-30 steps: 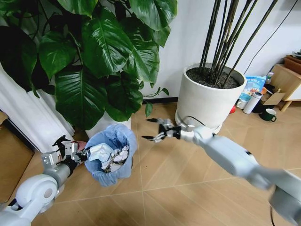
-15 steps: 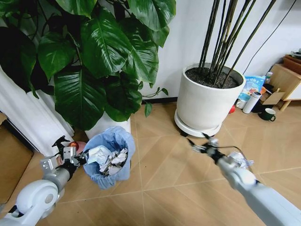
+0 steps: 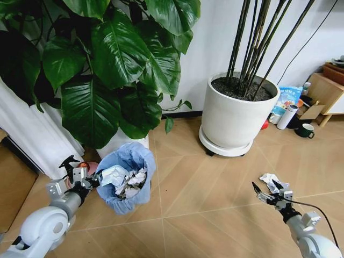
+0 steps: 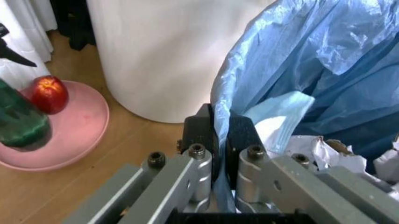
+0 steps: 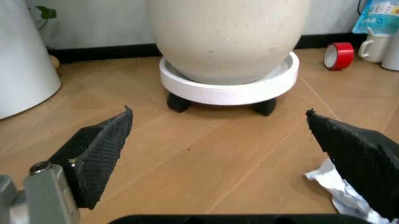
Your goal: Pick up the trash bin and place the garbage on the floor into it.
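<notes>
The crumpled white paper wad point(image 3: 273, 182) will stay crumpled with its edges flaring when I lift it, because a creased corner of the paper wad sticks out stiffly off the floor.
The trash bin point(image 3: 128, 180) is a small round bin lined with a crinkly light-blue bag point(image 4: 299, 70), full of crumpled white paper. My left gripper point(image 3: 80, 180) is shut on the bag's rim point(image 4: 219, 135) at the bin's left side. A crumpled white paper wad point(image 3: 270, 180) lies on the herringbone wooden floor point(image 3: 215, 188) at the right. My right gripper point(image 3: 269, 192) hangs open just in front of that wad point(image 5: 346, 193), fingers spread wide above the floor.
A large white plant pot point(image 3: 236, 110) on a wheeled base stands behind the wad. A leafy plant point(image 3: 107, 70) in a white pot point(image 4: 168, 51) towers over the bin. A pink plate point(image 4: 62, 135) with a red fruit lies left of the bin. Bottles and a mug point(image 3: 307, 130) stand far right.
My right arm has swung from beside the bin to the right and down to the floor, ending by the paper wad. The left gripper keeps hold of the bin.
</notes>
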Tool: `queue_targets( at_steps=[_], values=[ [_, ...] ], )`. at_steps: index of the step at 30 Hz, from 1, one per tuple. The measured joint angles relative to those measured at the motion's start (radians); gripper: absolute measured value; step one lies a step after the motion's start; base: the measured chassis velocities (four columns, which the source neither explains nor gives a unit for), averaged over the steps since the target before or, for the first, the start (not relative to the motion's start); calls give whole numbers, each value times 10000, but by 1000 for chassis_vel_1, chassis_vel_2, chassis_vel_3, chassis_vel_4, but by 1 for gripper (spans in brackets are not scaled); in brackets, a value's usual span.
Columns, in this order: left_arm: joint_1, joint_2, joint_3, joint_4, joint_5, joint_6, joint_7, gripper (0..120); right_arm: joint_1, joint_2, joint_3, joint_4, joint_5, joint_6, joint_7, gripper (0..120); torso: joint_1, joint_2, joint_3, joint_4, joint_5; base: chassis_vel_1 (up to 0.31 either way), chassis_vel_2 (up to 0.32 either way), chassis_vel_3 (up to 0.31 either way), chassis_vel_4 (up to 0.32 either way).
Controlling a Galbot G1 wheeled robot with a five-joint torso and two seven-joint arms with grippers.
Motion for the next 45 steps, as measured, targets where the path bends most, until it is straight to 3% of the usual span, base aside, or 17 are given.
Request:
queue_targets(
  at_steps=[7, 25, 33, 45],
  values=[
    [15, 32, 35, -8, 0, -5, 55, 0, -31, 164, 105, -113, -18, 55, -149, 100, 1, 0, 0, 1, -1, -93, -41, 119, 59],
    [17, -66, 131, -10, 105, -40, 116, 0, -175, 286, 247, -235, -122, 337, -570, 100, 2, -2, 2, -1, 0, -262, -72, 263, 66],
    [-7, -116, 134, -13, 130, -41, 101, 0, -299, 441, 282, -297, -893, 452, -322, 100, 2, -1, 1, 0, 5, -232, -136, 240, 142],
    [-73, -22, 132, 38, 61, -43, 79, 0, 82, 1097, -172, -1669, -1448, 312, -27, 100, 1, -2, 0, 0, 0, -3, -20, 19, 21]
  ],
)
